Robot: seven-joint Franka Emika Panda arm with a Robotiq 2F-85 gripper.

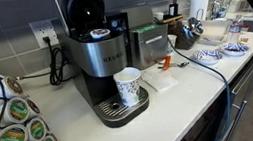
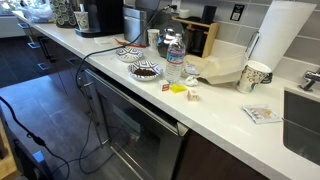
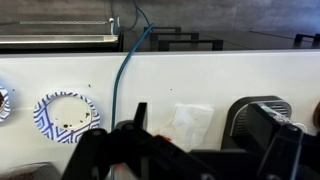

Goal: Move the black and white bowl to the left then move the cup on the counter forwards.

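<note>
The patterned dish's rim (image 3: 95, 116) is clear of the blue cable. My gripper should keep going toward the dish (image 1: 208, 56) until its fingers are on both sides of that rim and close.
The blue and white bowl (image 2: 145, 70) sits near the counter's (image 2: 215, 105) front edge and also shows in an exterior view (image 1: 232, 49). Only its edge shows at the left border of the wrist view (image 3: 3, 100). The wider patterned dish (image 2: 128, 53) lies beside it. The small patterned cup (image 2: 255, 75) stands by the paper towel roll (image 2: 285, 35). My gripper (image 3: 205, 150) is open and empty. It hangs above the counter over a white napkin (image 3: 185, 122), between the dish (image 3: 66, 115) and the coffee machine base (image 3: 258, 118). It appears as a dark shape in an exterior view (image 1: 186, 33).
A Keurig machine (image 1: 99, 54) holds a taller paper cup (image 1: 129, 85) on its drip tray. A water bottle (image 2: 174, 62), a brown paper bag (image 2: 215, 68) and a wooden organiser (image 2: 197, 35) stand behind the bowl. A blue cable (image 3: 125, 70) runs over the front edge. A sink (image 2: 300, 115) lies at the far end.
</note>
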